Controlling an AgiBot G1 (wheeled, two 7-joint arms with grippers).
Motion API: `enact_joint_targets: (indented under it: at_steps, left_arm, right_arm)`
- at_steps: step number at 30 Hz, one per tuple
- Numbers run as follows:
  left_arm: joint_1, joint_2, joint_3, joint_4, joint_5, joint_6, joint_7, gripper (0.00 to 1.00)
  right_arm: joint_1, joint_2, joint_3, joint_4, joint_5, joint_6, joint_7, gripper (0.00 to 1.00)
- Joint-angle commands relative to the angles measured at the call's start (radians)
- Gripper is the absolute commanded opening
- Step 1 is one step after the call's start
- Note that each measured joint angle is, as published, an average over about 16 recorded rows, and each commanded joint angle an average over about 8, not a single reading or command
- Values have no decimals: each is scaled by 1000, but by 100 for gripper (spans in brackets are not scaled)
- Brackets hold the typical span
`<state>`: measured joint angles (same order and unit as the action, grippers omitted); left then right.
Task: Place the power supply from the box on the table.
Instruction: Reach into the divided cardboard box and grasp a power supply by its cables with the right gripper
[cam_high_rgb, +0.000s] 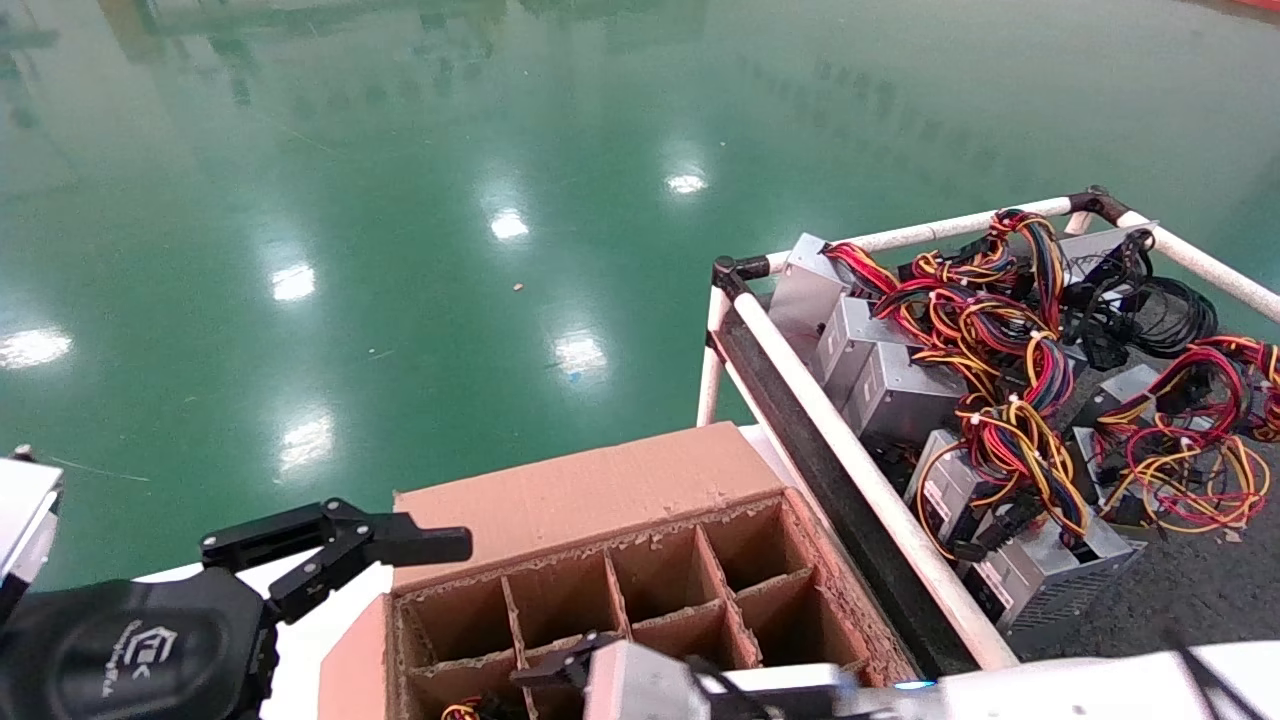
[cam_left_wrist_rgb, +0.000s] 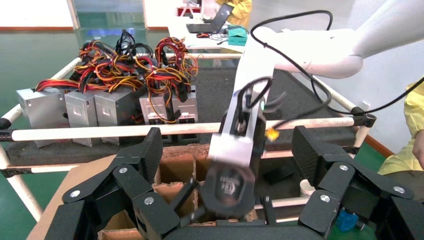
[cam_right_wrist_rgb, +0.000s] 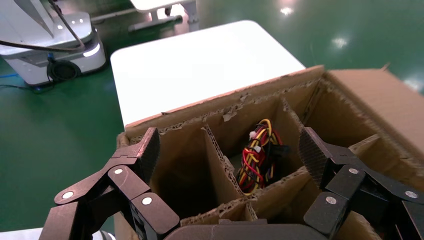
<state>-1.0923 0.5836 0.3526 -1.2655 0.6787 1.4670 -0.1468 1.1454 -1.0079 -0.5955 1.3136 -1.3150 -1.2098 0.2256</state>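
Note:
The wire bundle (cam_right_wrist_rgb: 256, 161) will stay bunched and bring the power supply along when the robot lifts it, because the bundle is folded into a tight loop (cam_right_wrist_rgb: 264, 126).
The box (cam_high_rgb: 600, 480) stands at the bottom middle of the head view, its ragged divider grid forming square cells. In one cell lies a power supply, of which only the yellow, red and black wire bundle (cam_right_wrist_rgb: 260, 157) shows; the wires (cam_high_rgb: 460, 712) peek out at the box's near edge. My right gripper (cam_right_wrist_rgb: 227, 150) hangs open just above that part of the grid, holding nothing, and it appears low over the box (cam_high_rgb: 548, 675). Off the box's left side, my left gripper (cam_high_rgb: 380, 555) is open and empty. The table (cam_high_rgb: 1180, 590) lies to the right.
Several power supplies (cam_high_rgb: 900, 385) with tangled wires crowd the table behind its white pipe rail (cam_high_rgb: 850, 450). The box rests on a plain white surface (cam_right_wrist_rgb: 200, 55). Glossy green floor lies beyond. A white wheeled machine (cam_right_wrist_rgb: 50, 50) stands on the floor in the right wrist view.

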Motion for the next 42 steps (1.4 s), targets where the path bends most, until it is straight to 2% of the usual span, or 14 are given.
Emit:
enact_joint_targets:
  at_steps: [1,6,8,10,22,42]
  left_arm:
    - [0,0,0,0,0,0,0,100]
    - [0,0,0,0,0,0,0,100]
    - [0,0,0,0,0,0,0,100]
    - [0,0,0,0,0,0,0,100]
    - [0,0,0,0,0,0,0,100]
    - [0,0,1,0,0,0,0,100]
  right_arm:
    - [5,-24,-18,1,-34,19,16,75]
    - [29,-74,-55,-4,-117,66,95,18]
    - [38,-92,-67,-7,-145,82,122,8]
    - [46,-107,-77,-10,-171,95,146,1]
    - [67,-144,-111,-14,-250,120,229,0]
    - [66,-154,-132,-25,-313,144,271,0]
